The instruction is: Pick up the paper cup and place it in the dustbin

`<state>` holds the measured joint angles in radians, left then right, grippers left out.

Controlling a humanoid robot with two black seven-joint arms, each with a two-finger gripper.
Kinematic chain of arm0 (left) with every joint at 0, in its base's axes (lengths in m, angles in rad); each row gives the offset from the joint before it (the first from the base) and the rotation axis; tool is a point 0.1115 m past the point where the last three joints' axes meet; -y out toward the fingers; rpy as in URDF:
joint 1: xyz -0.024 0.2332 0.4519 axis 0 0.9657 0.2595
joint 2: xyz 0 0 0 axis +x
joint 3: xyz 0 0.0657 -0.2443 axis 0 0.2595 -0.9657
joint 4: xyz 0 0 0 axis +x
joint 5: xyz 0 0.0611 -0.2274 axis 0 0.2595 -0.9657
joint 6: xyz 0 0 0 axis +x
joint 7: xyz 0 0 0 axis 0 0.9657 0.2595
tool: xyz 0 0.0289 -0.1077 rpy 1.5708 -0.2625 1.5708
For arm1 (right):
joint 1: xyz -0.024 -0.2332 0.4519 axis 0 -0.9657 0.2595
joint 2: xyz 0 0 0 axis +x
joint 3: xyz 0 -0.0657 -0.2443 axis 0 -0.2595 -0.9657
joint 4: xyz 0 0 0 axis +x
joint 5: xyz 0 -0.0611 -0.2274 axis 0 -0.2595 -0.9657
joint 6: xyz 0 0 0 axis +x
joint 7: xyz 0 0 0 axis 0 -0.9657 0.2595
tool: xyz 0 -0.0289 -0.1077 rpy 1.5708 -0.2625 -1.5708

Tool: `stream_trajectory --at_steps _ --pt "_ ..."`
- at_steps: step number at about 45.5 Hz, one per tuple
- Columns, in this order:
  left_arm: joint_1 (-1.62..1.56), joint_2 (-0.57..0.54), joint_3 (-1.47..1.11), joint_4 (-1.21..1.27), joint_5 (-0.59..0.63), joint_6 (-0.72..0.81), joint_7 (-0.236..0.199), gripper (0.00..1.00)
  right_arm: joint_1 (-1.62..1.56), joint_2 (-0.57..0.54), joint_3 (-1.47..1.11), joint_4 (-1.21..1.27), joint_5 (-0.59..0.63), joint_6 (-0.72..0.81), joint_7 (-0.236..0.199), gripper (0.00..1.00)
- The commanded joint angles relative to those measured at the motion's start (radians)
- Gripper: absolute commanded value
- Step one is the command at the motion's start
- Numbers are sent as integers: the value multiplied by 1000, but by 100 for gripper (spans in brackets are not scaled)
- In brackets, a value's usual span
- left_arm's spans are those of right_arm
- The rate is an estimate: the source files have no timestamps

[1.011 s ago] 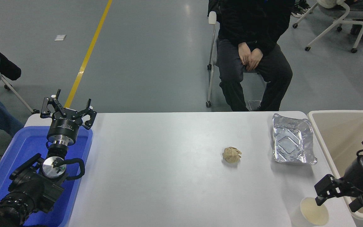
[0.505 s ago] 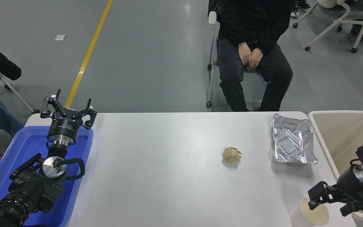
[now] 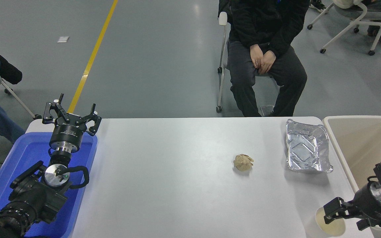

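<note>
The paper cup should turn out to be empty when the robot lifts it by its rim, since its opening shows only a plain cream inside [image 3: 331, 227].
The paper cup [image 3: 328, 224] stands upright at the table's near right corner, white with a cream inside, partly cut off by the picture's bottom edge. My right gripper [image 3: 346, 217] is open and low over it. One finger [image 3: 331, 208] is at the cup's far rim and the other is to the cup's right, against the dustbin's wall. The dustbin [image 3: 340, 150], a large beige tub, stands along the table's right edge. My left gripper [image 3: 71, 114] is open and parked at the lower left.
A silver foil tray [image 3: 306, 147] lies left of the dustbin. A crumpled tan paper ball [image 3: 243, 162] lies mid-table. A blue tub [image 3: 15, 172] sits under the left arm. One person sits on a chair beyond the far edge and another at the left.
My right gripper has dropped lower and shifted slightly left, closing in on the paper cup. The cup, tray, paper ball and left arm have not moved.
</note>
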<state>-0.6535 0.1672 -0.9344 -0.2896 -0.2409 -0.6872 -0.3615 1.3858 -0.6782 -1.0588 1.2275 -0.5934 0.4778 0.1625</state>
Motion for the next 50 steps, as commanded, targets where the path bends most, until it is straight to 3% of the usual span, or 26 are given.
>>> stream_trajectory --at_steps 1,7,14,22,25,29,50 --pt "0 0 0 0 0 0 -1 99 -21 2 0 -6 0 -31 0 98" --pt "0 0 0 0 0 0 1 99 -33 11 0 -3 1 -68 0 97" --pt "0 0 -1 0 0 0 -1 99 -37 11 0 3 1 -70 0 71" --pt "0 0 0 0 0 0 1 99 -37 8 -1 4 1 -70 0 55" --pt "0 0 0 0 0 0 -1 99 -36 6 -1 4 1 -70 0 39" --pt "0 0 0 0 0 0 -1 99 -36 5 -4 7 1 -67 0 0" --pt "0 0 0 0 0 0 -1 99 -30 0 0 9 4 -68 0 0"
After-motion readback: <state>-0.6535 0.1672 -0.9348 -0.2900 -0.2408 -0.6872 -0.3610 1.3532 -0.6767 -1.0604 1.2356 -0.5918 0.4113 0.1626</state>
